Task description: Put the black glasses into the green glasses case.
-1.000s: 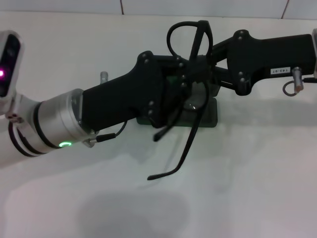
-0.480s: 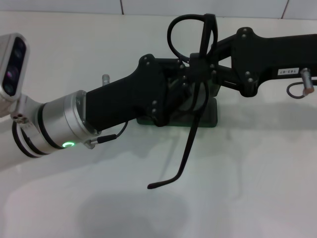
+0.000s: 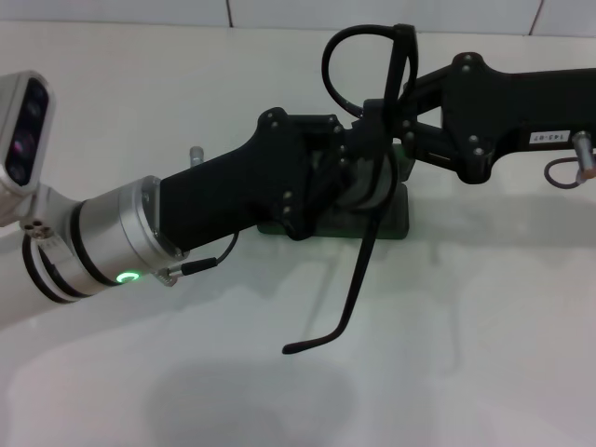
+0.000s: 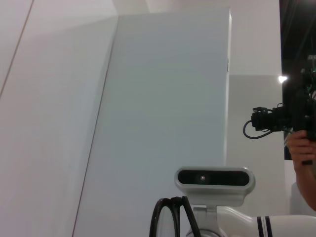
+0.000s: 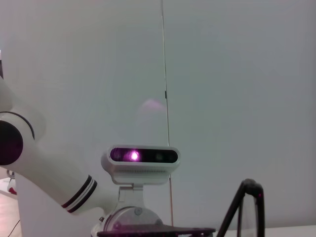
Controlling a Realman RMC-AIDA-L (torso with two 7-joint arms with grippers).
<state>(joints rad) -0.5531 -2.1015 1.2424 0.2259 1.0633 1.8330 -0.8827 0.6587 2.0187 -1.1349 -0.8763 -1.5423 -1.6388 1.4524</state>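
My right gripper should push the black glasses toward my left gripper (image 3: 341,140) before using the case, because one long temple arm (image 3: 358,268) stands open from the glasses and needs to be folded.
The black glasses (image 3: 398,65) are held up in the air over the middle of the white table. Their lenses stand on edge and one long temple arm hangs down toward the front. My right gripper (image 3: 386,116), reaching in from the right, is shut on the frame near its hinge. My left gripper (image 3: 349,158) comes in from the left and sits right against the glasses just below. The green glasses case (image 3: 396,219) lies on the table under both grippers, mostly hidden by them. The lens rims also appear in the left wrist view (image 4: 173,219), and a frame corner in the right wrist view (image 5: 251,186).
The white table (image 3: 466,354) stretches to the front and to both sides of the case. A tiled wall (image 3: 140,11) runs along its far edge. A person (image 4: 302,153) holding a camera stands farther off in the left wrist view.
My right gripper and the glasses have shifted slightly up and to the right. The shorter temple arm that hung down a second ago no longer shows; one long temple arm still hangs.
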